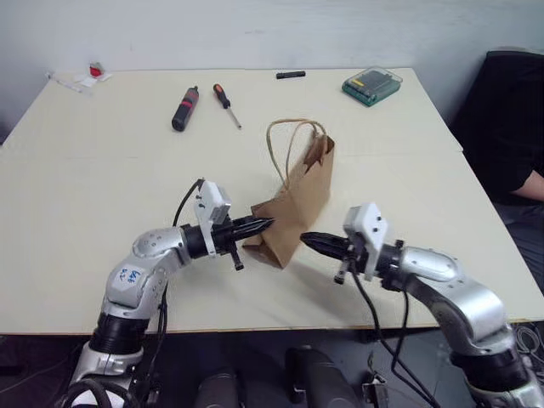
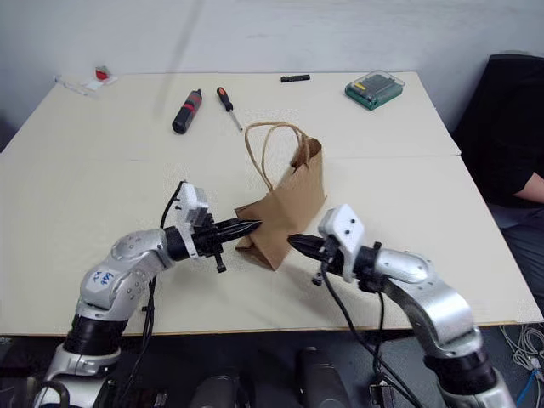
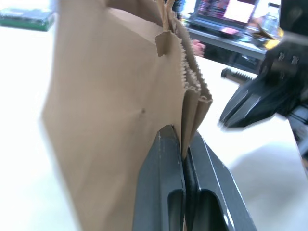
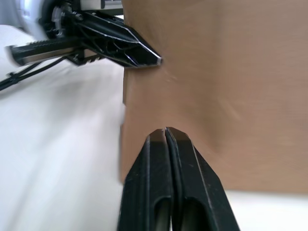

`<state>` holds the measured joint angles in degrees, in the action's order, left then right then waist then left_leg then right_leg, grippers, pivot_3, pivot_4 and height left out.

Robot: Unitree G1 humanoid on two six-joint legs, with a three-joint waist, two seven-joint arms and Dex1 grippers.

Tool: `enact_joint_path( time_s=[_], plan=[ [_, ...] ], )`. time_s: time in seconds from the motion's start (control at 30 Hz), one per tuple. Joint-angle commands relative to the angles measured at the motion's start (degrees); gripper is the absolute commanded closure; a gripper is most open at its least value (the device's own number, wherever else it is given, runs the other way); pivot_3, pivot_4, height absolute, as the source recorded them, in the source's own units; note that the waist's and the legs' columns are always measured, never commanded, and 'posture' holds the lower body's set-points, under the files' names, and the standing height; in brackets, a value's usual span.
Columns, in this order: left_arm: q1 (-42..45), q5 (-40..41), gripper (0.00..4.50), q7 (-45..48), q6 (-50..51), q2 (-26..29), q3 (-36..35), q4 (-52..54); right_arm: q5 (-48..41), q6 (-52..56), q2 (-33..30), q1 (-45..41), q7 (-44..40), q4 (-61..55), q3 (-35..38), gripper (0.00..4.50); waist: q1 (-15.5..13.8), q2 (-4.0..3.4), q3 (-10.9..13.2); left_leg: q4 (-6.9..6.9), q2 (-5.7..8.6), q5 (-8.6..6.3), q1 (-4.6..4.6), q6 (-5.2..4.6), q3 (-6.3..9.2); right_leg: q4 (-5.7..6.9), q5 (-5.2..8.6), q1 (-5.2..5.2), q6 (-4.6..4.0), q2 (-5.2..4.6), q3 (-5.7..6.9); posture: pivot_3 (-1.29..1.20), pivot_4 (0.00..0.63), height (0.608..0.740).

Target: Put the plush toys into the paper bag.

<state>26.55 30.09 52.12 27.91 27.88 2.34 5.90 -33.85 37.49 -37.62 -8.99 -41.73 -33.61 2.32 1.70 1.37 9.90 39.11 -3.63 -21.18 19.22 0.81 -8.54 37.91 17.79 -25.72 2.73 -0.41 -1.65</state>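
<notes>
The bag's far end (image 1: pixel 326 150) faces away from my right gripper, so I'll turn the bag crosswise by its near edge (image 1: pixel 276 218) with my left gripper as the other retreats.
The brown paper bag (image 1: pixel 302 191) leans tilted on the middle of the table, its cord handles (image 1: pixel 289 140) sticking up at the far end. My left gripper (image 1: pixel 268 224) is shut on the bag's near folded edge; in the left wrist view its fingers (image 3: pixel 166 159) pinch the serrated paper rim (image 3: pixel 192 82). My right gripper (image 1: pixel 306 239) is level with it on the bag's right side, shut with nothing between its fingertips (image 4: pixel 159 139), just off the paper wall (image 4: pixel 231 96). The plush toys are out of view.
At the table's far side lie a thick red-and-black screwdriver (image 1: pixel 185 109), a thin one (image 1: pixel 227 105), a black bar (image 1: pixel 290 75), a green case (image 1: pixel 372 85) and a small packet (image 1: pixel 85 78). A person in dark clothes (image 1: pixel 510 127) sits at the right.
</notes>
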Motion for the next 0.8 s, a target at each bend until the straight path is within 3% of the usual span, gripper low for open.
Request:
enact_joint_path(
  time_s=[0.03,0.2,0.33,0.5,0.67,0.8],
  plan=[
    [5.28,2.86,4.50,12.90,-2.21,2.31,0.67,-4.27,-11.34,3.50,-6.45,6.65,-5.32,-9.62,13.52,3.23,-0.28,0.00,0.00,-0.01,0.00,0.00,-0.02,-0.01,0.00,-0.05,0.00,0.03,0.00,0.01,0.01,0.00,0.150,0.740],
    [16.33,-0.22,4.50,25.66,-5.01,1.12,5.04,-18.13,-22.66,8.05,-13.20,17.91,-7.71,-13.67,36.06,1.44,-0.33,0.03,0.01,0.06,0.06,-0.04,-0.04,-0.07,0.09,-0.12,-0.05,0.21,0.09,0.02,0.07,0.00,0.150,0.740],
    [25.13,-6.26,4.50,33.81,-15.14,-3.37,9.05,-33.32,-26.36,9.70,-13.19,27.00,-7.71,-15.26,49.72,0.02,-0.28,0.12,-0.02,0.08,0.11,-0.07,-0.06,-0.15,0.11,-0.17,-0.07,0.29,0.14,0.05,0.03,0.00,0.150,0.740],
    [32.91,-12.57,4.50,40.12,-27.68,-7.27,11.55,-50.65,-28.04,8.30,-10.21,33.31,-3.34,-19.05,52.68,0.02,0.19,0.26,0.06,0.03,0.08,-0.09,-0.05,-0.17,0.08,-0.23,-0.08,0.26,0.15,0.10,-0.07,0.00,0.150,0.740],
    [36.09,-14.19,4.50,40.31,-30.84,-7.04,11.29,-57.80,-27.29,6.69,-9.04,37.04,-2.48,-19.72,52.30,0.02,0.03,0.28,0.07,0.00,0.08,-0.11,-0.07,-0.19,0.10,-0.23,-0.08,0.25,0.15,0.09,-0.10,0.00,0.150,0.740],
    [33.52,-13.89,3.57,40.27,-26.70,-2.32,10.12,-52.10,-26.94,5.91,-11.33,36.97,-4.57,-16.49,52.35,0.00,0.20,0.30,0.07,0.00,0.08,-0.14,-0.05,-0.25,0.08,-0.23,-0.09,0.24,0.16,0.09,-0.11,0.00,0.150,0.740]
  ],
)
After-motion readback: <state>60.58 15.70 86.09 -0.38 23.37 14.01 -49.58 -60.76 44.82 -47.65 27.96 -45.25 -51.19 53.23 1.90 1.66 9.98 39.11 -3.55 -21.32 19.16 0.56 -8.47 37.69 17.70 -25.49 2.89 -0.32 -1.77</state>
